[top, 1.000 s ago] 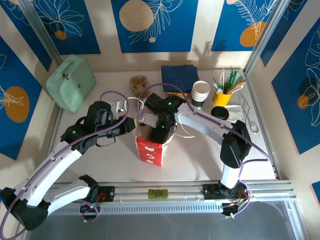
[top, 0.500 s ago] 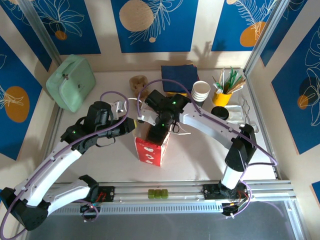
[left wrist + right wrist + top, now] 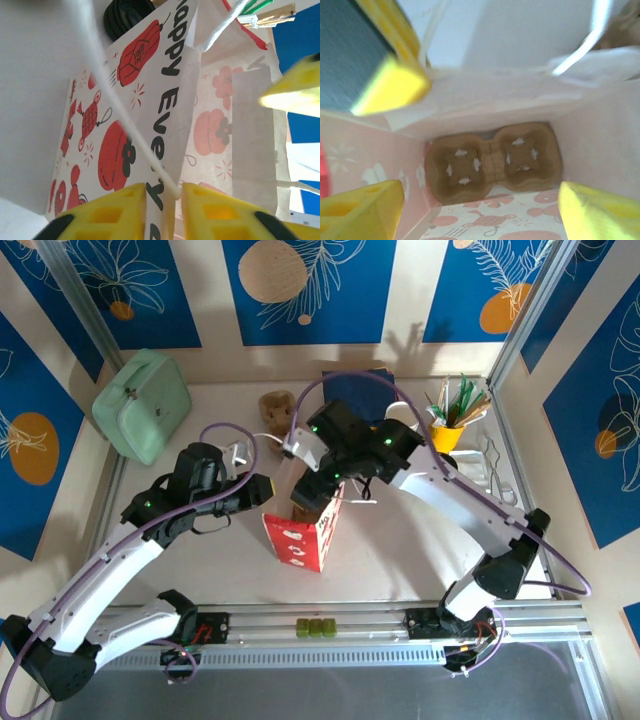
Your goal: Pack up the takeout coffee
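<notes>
The paper bag (image 3: pixel 294 542) is standing crooked under the robot's right gripper, so next the right gripper lifts out of the bag's opening, pinches the bag's right side (image 3: pixel 330 525) and turns the bag square.
A red-and-white printed paper bag (image 3: pixel 297 537) stands open in the middle of the table. My left gripper (image 3: pixel 264 490) is at its left rim. In the left wrist view the bag's rim (image 3: pixel 172 125) and white handle cord (image 3: pixel 125 135) run between the parted fingers of the left gripper (image 3: pixel 164 194), which is open. My right gripper (image 3: pixel 318 498) hangs open over the bag's mouth. Through the right gripper (image 3: pixel 480 202) I look down at a brown pulp cup carrier (image 3: pixel 492 160) on the bag's floor. The takeout coffee is out of view.
A mint-green case (image 3: pixel 143 405) lies at the back left. Another brown carrier (image 3: pixel 277 405) and navy napkins (image 3: pixel 352 383) are at the back. A yellow cup of utensils (image 3: pixel 446 430) stands back right. A black ridged lid (image 3: pixel 127 15) lies beyond the bag.
My left gripper's fingers have parted at the bag's rim. The right wrist has risen and drawn back from the bag's mouth, its elbow swinging right. The bag's top leans slightly more.
</notes>
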### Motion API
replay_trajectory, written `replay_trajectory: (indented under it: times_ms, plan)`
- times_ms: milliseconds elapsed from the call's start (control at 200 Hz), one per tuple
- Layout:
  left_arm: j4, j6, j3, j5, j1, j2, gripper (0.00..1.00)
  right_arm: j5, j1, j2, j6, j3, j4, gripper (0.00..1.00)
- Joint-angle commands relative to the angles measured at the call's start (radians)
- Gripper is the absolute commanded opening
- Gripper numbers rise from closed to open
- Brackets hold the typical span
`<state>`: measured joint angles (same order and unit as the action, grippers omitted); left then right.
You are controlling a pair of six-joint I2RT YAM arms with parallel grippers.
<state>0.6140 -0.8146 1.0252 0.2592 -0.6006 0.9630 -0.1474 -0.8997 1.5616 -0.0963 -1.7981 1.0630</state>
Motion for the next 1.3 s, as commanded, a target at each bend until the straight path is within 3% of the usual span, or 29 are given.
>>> replay_trajectory:
  times_ms: [0,145,395,570,1030,1296]
  plan:
    - [0.034,0.017,0.053,-0.01,-0.004,-0.011,0.36,-0.064,0.024,-0.06,0.221,-0.095,0.038,0.83]
    - [0.075,0.049,0.108,-0.034,-0.003,-0.012,0.48,-0.144,0.043,-0.103,0.484,-0.115,0.082,0.81]
    - [0.17,0.131,0.18,-0.144,-0.004,-0.052,0.58,-0.179,0.074,-0.153,0.906,-0.054,0.194,0.8]
    - [0.172,0.137,0.163,-0.156,-0.003,-0.07,0.59,-0.12,0.116,-0.121,0.964,-0.006,0.217,0.72]
    - [0.181,0.124,0.13,-0.183,-0.002,-0.083,0.63,-0.058,0.168,0.004,0.994,0.025,0.204,0.67]
    - [0.175,0.103,0.116,-0.193,-0.002,-0.081,0.63,-0.06,0.171,0.041,0.994,0.044,0.207,0.52]
